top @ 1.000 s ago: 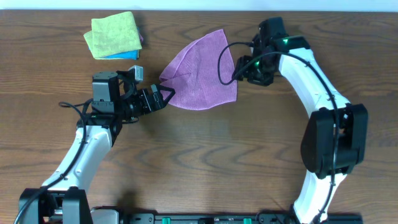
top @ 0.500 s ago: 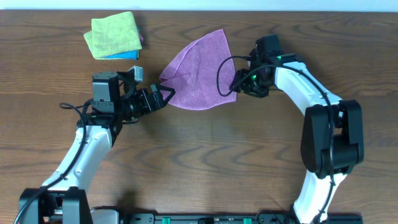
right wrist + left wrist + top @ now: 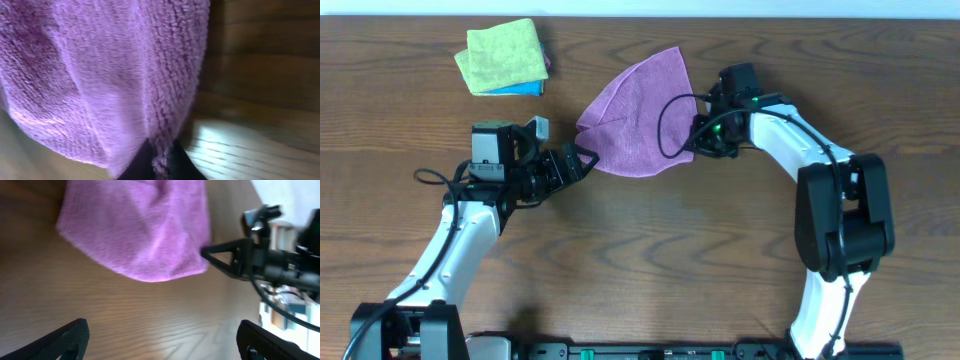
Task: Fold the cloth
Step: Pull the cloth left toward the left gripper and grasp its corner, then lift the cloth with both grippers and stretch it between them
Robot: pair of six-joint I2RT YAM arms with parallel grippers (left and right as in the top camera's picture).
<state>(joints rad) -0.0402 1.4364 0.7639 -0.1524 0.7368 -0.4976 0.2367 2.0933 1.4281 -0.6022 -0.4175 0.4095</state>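
I should bring my left gripper in over the cloth's near edge [image 3: 638,174] and pinch it, because the gripper's open fingers straddle wood [image 3: 150,317] short of the purple cloth.
The purple cloth [image 3: 640,115] lies flat on the wooden table, a rough fan shape with its point at the far end. My right gripper [image 3: 698,143] sits at the cloth's near right corner, shut on it. In the right wrist view a ridge of the cloth [image 3: 100,65] is pinched between the two dark fingertips of the right gripper [image 3: 160,165]. My left gripper [image 3: 582,160] stands wide open just off the cloth's near left edge. In the left wrist view the cloth [image 3: 135,225] lies ahead of the left gripper [image 3: 162,340], with bare wood between the fingers.
A folded yellow-green cloth [image 3: 502,55] lies on a blue one [image 3: 525,90] at the far left of the table. The right arm's black cable [image 3: 670,115] loops over the purple cloth's right side.
The right gripper has moved left and nearer onto the cloth's right corner and shut on it. The left arm has barely shifted and stays open.
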